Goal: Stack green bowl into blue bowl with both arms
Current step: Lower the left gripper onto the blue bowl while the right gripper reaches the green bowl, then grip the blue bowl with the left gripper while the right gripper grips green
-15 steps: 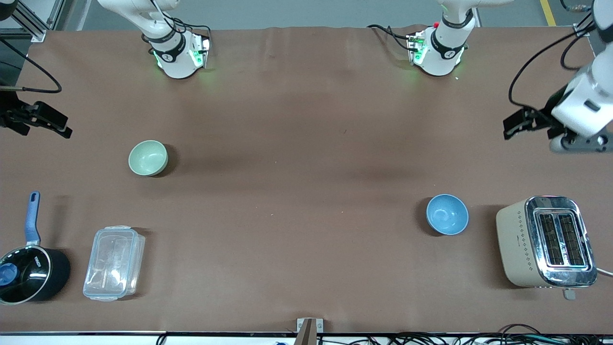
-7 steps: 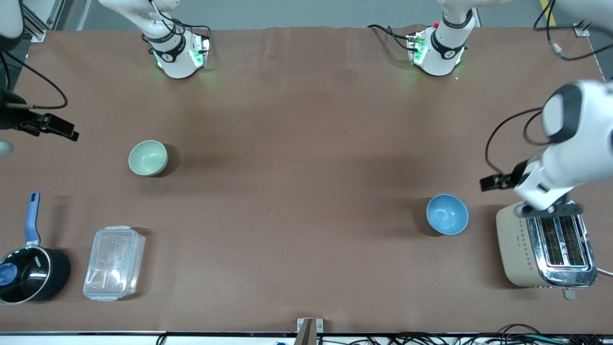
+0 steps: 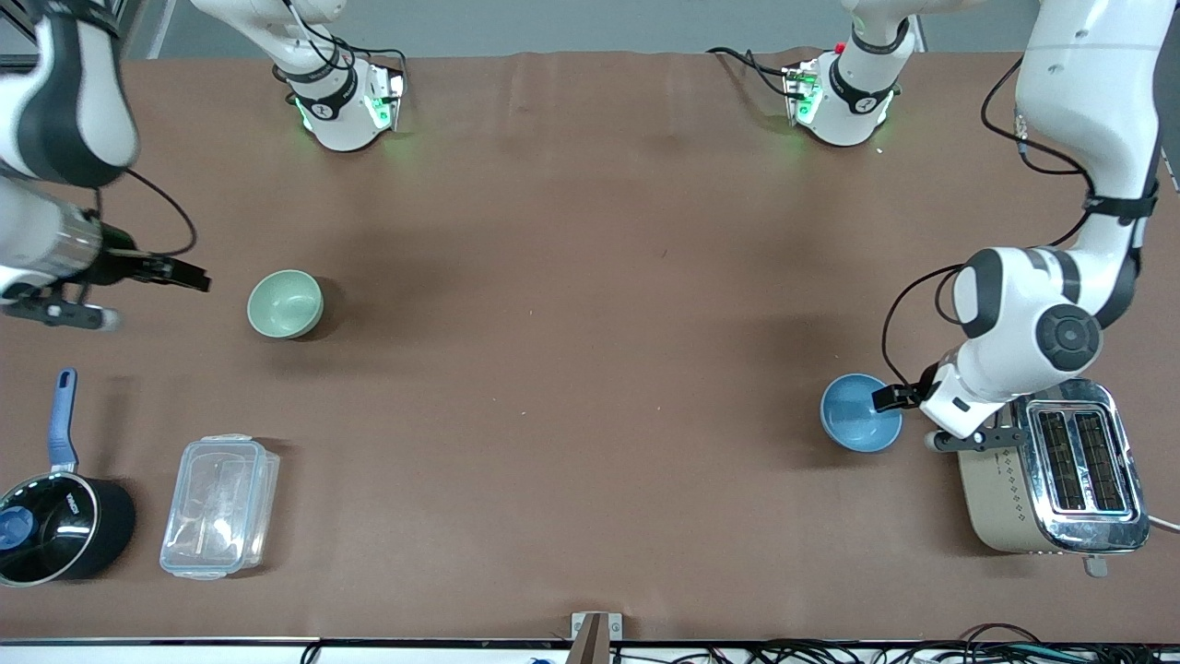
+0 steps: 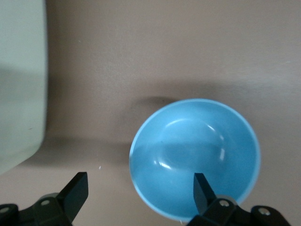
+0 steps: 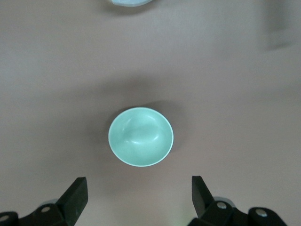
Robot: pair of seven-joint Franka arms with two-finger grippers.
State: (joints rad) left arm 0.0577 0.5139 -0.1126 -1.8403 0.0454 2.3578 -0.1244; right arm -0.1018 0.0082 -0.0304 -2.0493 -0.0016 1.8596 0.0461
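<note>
The green bowl [image 3: 286,304] will go down nearly to its rim when I lower it, because the blue bowl's opening [image 3: 858,411] looks about as wide as its own.
The green bowl [image 3: 285,303] stands upright toward the right arm's end of the table and also shows in the right wrist view [image 5: 141,136]. My right gripper [image 3: 187,275] is open and empty. It hovers over the bare table beside the green bowl [image 5: 138,194], a short gap from its rim. The blue bowl [image 3: 861,412] stands upright toward the left arm's end, next to the toaster. My left gripper [image 3: 890,397] is open and empty over the blue bowl's toaster-side rim. In the left wrist view [image 4: 138,190] one finger [image 4: 202,188] is over the blue bowl [image 4: 195,155], the other over the table.
A beige and chrome toaster [image 3: 1051,466] stands close beside the blue bowl, under the left arm's wrist. A black saucepan with a blue handle [image 3: 55,530] and a clear lidded container [image 3: 219,505] sit nearer the front camera than the green bowl.
The left arm has swung in from the table's end and come down to the blue bowl. The right arm has moved in toward the green bowl. Neither bowl has moved.
</note>
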